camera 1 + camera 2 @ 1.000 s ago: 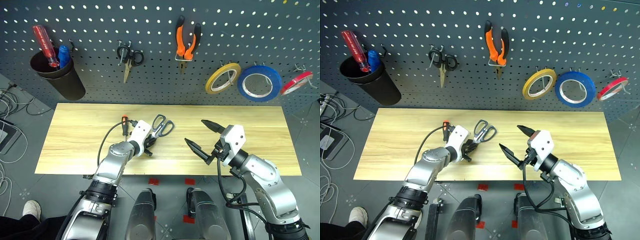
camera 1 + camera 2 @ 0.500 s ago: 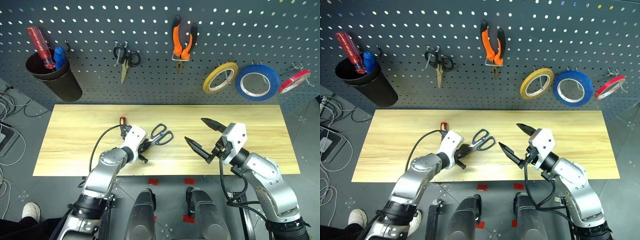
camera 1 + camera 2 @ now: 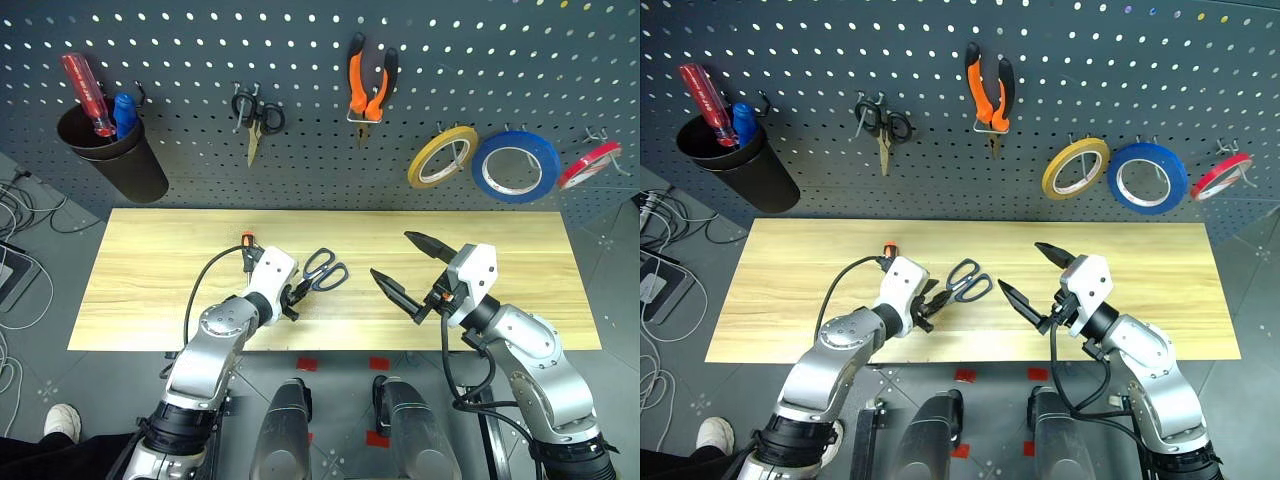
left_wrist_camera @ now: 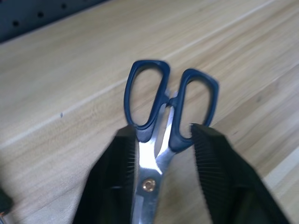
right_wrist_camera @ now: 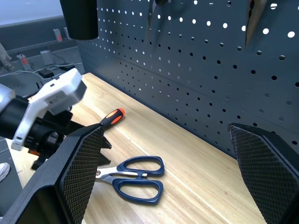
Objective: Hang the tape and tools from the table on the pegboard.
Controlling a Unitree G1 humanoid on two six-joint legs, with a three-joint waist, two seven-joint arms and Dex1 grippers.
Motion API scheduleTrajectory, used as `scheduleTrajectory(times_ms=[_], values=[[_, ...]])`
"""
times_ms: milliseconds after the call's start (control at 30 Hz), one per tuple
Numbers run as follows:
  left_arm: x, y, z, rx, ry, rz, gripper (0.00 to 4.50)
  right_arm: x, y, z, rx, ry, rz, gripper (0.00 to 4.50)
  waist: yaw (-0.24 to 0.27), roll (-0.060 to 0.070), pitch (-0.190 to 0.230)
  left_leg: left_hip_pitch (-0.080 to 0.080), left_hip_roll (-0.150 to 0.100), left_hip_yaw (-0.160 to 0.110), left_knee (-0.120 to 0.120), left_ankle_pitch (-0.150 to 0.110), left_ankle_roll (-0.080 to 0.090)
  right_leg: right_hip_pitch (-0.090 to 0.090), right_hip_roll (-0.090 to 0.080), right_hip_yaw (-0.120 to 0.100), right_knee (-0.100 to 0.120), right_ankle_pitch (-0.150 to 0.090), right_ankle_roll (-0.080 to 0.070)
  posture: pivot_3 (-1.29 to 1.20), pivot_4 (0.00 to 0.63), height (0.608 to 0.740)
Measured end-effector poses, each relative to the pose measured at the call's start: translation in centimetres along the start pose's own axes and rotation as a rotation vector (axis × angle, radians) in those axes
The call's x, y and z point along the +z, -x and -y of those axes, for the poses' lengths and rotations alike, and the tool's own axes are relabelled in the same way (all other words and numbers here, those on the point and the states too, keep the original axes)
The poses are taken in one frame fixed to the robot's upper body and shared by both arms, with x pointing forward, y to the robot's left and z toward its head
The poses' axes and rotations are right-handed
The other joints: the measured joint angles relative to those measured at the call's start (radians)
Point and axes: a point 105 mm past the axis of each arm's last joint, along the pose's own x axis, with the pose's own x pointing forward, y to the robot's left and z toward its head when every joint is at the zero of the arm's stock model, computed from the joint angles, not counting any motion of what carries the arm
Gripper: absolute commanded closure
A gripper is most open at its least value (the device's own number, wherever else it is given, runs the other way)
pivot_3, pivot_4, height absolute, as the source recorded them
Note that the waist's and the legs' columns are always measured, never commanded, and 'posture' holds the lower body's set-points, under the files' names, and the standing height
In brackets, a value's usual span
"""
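The blue-handled scissors (image 3: 324, 271) will hang in front by their handle loops when I carry them up, because the hooks (image 3: 239, 118) stick out past the loops of the black scissors.
The blue-handled scissors (image 3: 326, 270) lie on the table (image 3: 150, 280) near its middle. My left gripper (image 3: 293, 300) is open, and its fingers (image 4: 114, 177) flank the scissors' (image 4: 161, 140) blades just below the handles. The screwdriver (image 3: 246, 240) lies behind that gripper with its orange tip showing. On the pegboard (image 3: 300, 40) hang the orange-and-black pliers (image 3: 368, 85) and the blue tape (image 3: 517, 166). My right gripper (image 3: 390, 254) hovers open and empty over the table, right of the scissors.
A yellow roll (image 3: 444, 157) and a red roll (image 3: 592, 165) hang beside the blue tape. Small black scissors (image 3: 255, 115) hang left of the pliers. A black cup (image 3: 110, 150) at the far left holds a red-handled screwdriver (image 3: 82, 92). Cables lie on the floor at the left.
My left gripper, shut on the scissors before, drew them slightly toward the near edge and has now opened around them. The right arm has kept still.
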Motion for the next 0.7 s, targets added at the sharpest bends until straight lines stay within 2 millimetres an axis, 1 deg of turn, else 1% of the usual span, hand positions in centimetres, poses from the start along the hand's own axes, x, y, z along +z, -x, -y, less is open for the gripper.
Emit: scheduleTrajectory(times_ms=[67,167,300,433,533,700], values=[[-0.7,-0.2,-0.4,-0.014,0.005,-0.031,0.93,-0.1,0.0,0.1,-0.010,-0.003,-0.004,0.00,-0.002,0.000,0.000,0.000,0.000,0.000,0.000,0.000,0.000,0.000,0.000,0.000,0.000,0.000,0.000,0.05,0.374,0.740],[-0.9,-0.6,-1.0,-0.040,0.003,-0.055,0.01,-0.1,0.0,0.1,-0.017,-0.008,-0.011,0.00,-0.001,0.000,0.000,0.000,0.000,0.000,0.000,0.000,0.000,0.000,0.000,0.000,0.000,0.000,0.000,0.04,0.392,0.740],[-0.9,-1.2,-1.5,-0.075,-0.007,-0.086,0.01,-0.2,0.1,0.1,-0.030,-0.015,-0.018,0.00,-0.002,0.000,0.002,0.000,0.000,0.000,0.000,0.000,0.001,-0.001,0.001,0.000,0.000,0.000,0.000,0.04,0.410,0.740],[-0.8,-2.0,-1.5,-0.108,-0.024,-0.114,0.01,-0.3,0.3,-0.2,-0.033,-0.025,-0.026,0.00,-0.004,0.000,0.004,0.000,0.000,0.000,0.000,-0.002,0.004,-0.001,0.001,0.000,0.000,0.000,0.000,0.03,0.421,0.740],[-0.5,-2.5,-1.0,-0.141,-0.049,-0.125,0.01,-0.1,0.2,-0.3,-0.040,-0.026,-0.023,0.00,-0.005,0.000,0.004,0.000,0.000,0.000,0.000,-0.002,0.004,-0.001,0.001,0.000,0.000,0.000,0.000,0.03,0.425,0.740],[-0.7,-2.8,-0.1,-0.197,-0.094,-0.161,0.01,-0.2,0.0,-0.5,-0.040,-0.041,-0.020,0.00,-0.007,0.001,0.005,0.000,0.000,0.000,0.000,-0.002,0.004,-0.001,0.001,0.001,0.000,0.000,0.000,0.02,0.422,0.740]])
